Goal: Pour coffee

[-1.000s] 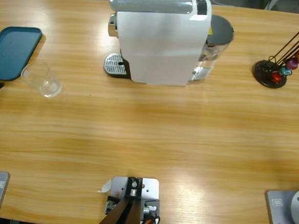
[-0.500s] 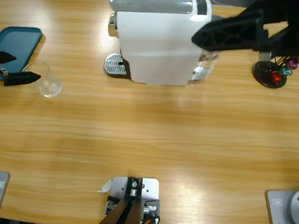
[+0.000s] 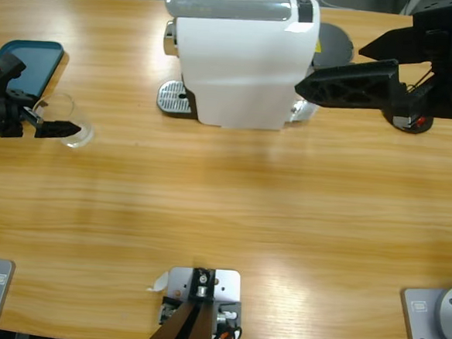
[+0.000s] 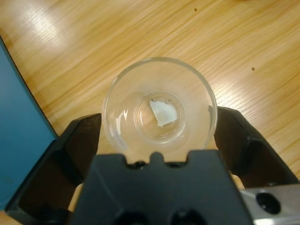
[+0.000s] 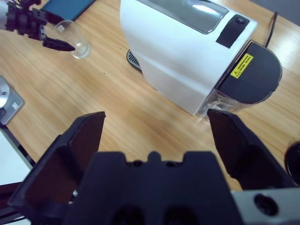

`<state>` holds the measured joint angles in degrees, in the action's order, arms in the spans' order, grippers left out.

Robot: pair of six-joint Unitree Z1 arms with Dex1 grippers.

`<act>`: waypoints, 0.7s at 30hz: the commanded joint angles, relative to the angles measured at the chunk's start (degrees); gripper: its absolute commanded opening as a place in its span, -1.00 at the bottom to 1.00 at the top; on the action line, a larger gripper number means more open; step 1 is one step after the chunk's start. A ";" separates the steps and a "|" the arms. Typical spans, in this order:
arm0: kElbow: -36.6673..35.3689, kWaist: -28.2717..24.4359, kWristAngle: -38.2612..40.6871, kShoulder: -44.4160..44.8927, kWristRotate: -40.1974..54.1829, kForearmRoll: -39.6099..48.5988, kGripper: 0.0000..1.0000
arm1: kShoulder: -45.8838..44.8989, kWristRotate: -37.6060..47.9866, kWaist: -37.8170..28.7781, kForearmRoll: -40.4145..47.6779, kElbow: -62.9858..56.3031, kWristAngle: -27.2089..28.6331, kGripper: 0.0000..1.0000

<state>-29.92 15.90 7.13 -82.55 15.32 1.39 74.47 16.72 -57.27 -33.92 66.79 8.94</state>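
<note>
I expect the white patch (image 4: 163,113) to come along when I carry the tumbler to the drip tray, because the patch is fully inside the tumbler's base ring (image 4: 160,117).
A clear glass tumbler (image 3: 68,123) stands upright on the table at the far left. It looks empty in the left wrist view (image 4: 159,110), and no coffee shows in any view. My left gripper (image 3: 61,119) is open, one jaw on each side of the tumbler, close to its wall (image 4: 159,118). The white coffee machine (image 3: 241,62) stands at the back middle, with its drip tray (image 3: 171,97) on its left. My right gripper (image 3: 328,68) hangs wide open above the machine's right end; it holds nothing and looks down on the machine (image 5: 183,51).
A teal tray (image 3: 20,66) lies just behind the tumbler at the left edge (image 4: 18,131). A black capsule holder (image 3: 408,120) with coloured capsules stands at the back right, mostly hidden by the right arm. The machine's dark tank lid (image 5: 253,70) lies below my right gripper.
Both arms came into view. The left gripper slid right until its jaws flank the tumbler. The right gripper shifted right and slightly down over the machine's right end.
</note>
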 commanded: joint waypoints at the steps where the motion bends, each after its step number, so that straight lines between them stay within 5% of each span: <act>1: 1.11 0.27 1.06 -2.70 -4.19 -0.87 -0.80 | -0.39 1.37 -0.21 2.19 -3.37 -0.85 0.99; 2: 1.10 0.55 1.06 -2.77 -4.30 -0.87 -0.96 | -0.57 1.42 -0.19 2.44 -3.67 -0.85 0.99; 10: -2.30 5.98 1.11 -0.52 3.00 -0.55 -1.00 | -2.01 2.09 -0.19 3.42 -5.79 -0.85 0.99; 21: -27.08 7.12 13.36 -13.39 15.16 12.28 -1.00 | -2.66 3.93 -0.21 8.21 -10.14 -0.85 0.96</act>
<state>-45.75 22.19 12.35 -84.41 25.17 7.49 72.94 19.08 -57.27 -28.43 60.29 8.92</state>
